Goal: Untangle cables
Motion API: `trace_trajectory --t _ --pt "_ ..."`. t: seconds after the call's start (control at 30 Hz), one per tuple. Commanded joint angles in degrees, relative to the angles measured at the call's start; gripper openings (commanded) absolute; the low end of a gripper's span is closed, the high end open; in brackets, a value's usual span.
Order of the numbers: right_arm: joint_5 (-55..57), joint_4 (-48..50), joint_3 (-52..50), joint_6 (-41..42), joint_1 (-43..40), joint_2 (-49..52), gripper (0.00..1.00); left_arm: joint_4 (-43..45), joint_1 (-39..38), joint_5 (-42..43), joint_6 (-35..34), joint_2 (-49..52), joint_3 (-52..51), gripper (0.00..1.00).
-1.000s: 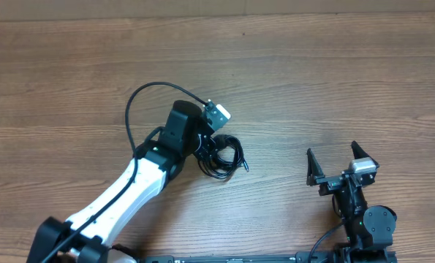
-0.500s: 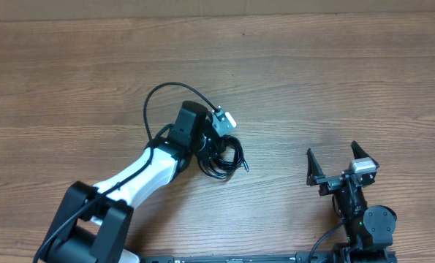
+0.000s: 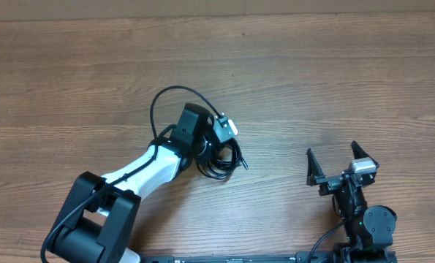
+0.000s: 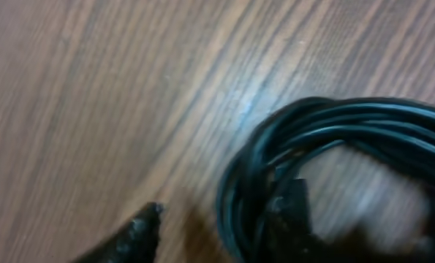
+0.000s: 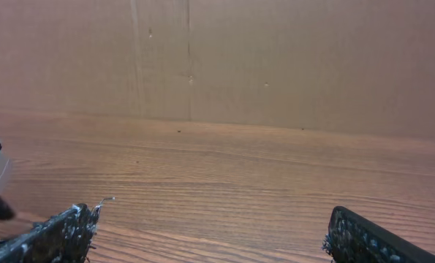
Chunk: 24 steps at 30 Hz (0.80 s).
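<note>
The pieces [image 4: 239, 193] of the cables crowd one of my left gripper's fingers, leaving a gap at the other [image 4: 190, 225], so next I lift away and turn to center them.
The cables [image 3: 228, 159] lie as one small black coiled bundle at the middle of the wooden table. My left gripper [image 3: 211, 150] is down on the bundle's left side. In the left wrist view the cables [image 4: 341, 124] fill the right half, blurred. One fingertip [image 4: 145, 220] stands on bare wood just outside the coil and the other [image 4: 292, 208] sits inside the loop. The coil's left strands run between them, with a gap still showing beside the outer finger. My right gripper [image 3: 332, 152] stands wide open at the lower right, far from the bundle, and my right gripper [image 5: 210, 219] holds nothing.
The left arm's own thicker black wire [image 3: 162, 102] arcs over the table behind the wrist. A brown cardboard wall [image 5: 275, 58] closes off the table's far side. The right arm's base [image 3: 367, 223] sits at the front edge.
The left wrist has shifted a little right and lower onto the bundle, and its jaws have narrowed around the coil's left strands. The right arm has not moved.
</note>
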Motion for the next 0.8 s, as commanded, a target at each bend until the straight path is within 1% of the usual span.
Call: trace_trajectory --t 0.0,0.03,0.07,0.13,0.2,0.27,0.37,0.43,0.47,0.5,0.7,0.77 --pt "0.5 0.2 -0.6 -0.1 0.2 -0.7 1.00 -1.4 0.1 5.3 0.4 1.1 0.6 0.10" --pt "0.5 0.2 -0.6 -0.1 0.2 -0.7 1.00 -1.5 0.1 5.2 -0.1 1.1 0.6 0.04" --pt "0.5 0.2 -0.6 -0.1 0.2 -0.7 1.00 -1.6 0.1 5.2 -1.0 1.1 0.6 0.04" --pt "0.5 0.2 -0.6 -0.1 0.2 -0.7 1.00 -1.7 0.1 5.2 -5.1 1.1 0.6 0.04" --pt "0.5 0.2 -0.6 -0.1 0.2 -0.7 1.00 -1.9 0.1 5.2 -10.5 1.1 0.6 0.04" --pt "0.5 0.2 -0.6 -0.1 0.2 -0.7 1.00 -2.3 0.1 4.7 -17.9 1.1 0.6 0.04" --pt "0.5 0.2 -0.6 -0.1 0.2 -0.7 1.00 -4.0 0.1 4.5 -27.1 0.6 0.7 0.04" --pt "0.5 0.2 -0.6 -0.1 0.2 -0.7 1.00 -5.4 0.1 4.3 -35.3 -0.1 0.7 0.04" --pt "0.5 0.2 -0.6 -0.1 0.2 -0.7 1.00 -6.2 0.1 4.4 -41.6 -0.5 0.7 0.04" --pt "0.5 0.2 -0.6 -0.1 0.2 -0.7 1.00 -9.3 0.1 4.3 -54.8 -1.6 0.7 0.04" --pt "0.5 0.2 -0.6 -0.1 0.2 -0.7 1.00 -21.5 0.2 4.9 -75.4 -7.1 1.1 0.04" --pt "0.5 0.2 -0.6 -0.1 0.2 -0.7 1.00 -25.4 0.2 6.1 -79.9 -9.0 1.1 0.04"
